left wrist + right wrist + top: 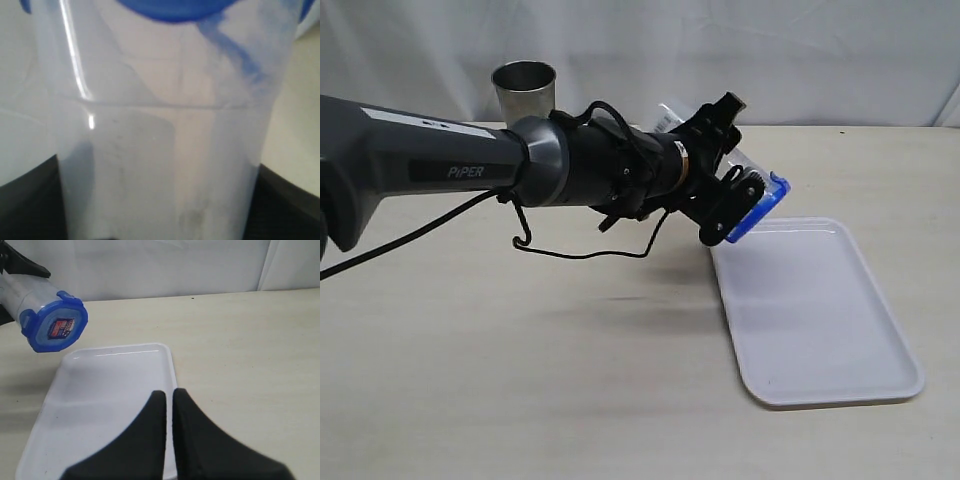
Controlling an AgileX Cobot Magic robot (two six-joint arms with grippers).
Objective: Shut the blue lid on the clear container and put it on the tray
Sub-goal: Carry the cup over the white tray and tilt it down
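Note:
The clear container slants with its blue lid (760, 209) pointing down toward the tray, so my left gripper should turn it upright before lowering its base onto the white tray (835, 325).
My left gripper (732, 165) is shut on the clear container (742, 160) and holds it lying nearly level in the air, over the far left corner of the white tray (820, 310). The blue lid (760, 208) sits on the container's mouth and faces the tray side. In the left wrist view the container (160, 150) fills the picture, with the lid (170, 10) at its far end. The right wrist view shows the lid (56, 327) with its sticker, the container (22, 295) and the tray (100, 405). My right gripper (169, 395) is shut and empty, off the near side of the tray.
A grey steel cup (524, 90) stands upright at the back of the table, behind the left arm. A black cable (580, 250) loops under that arm. The white backdrop closes off the far side of the table.

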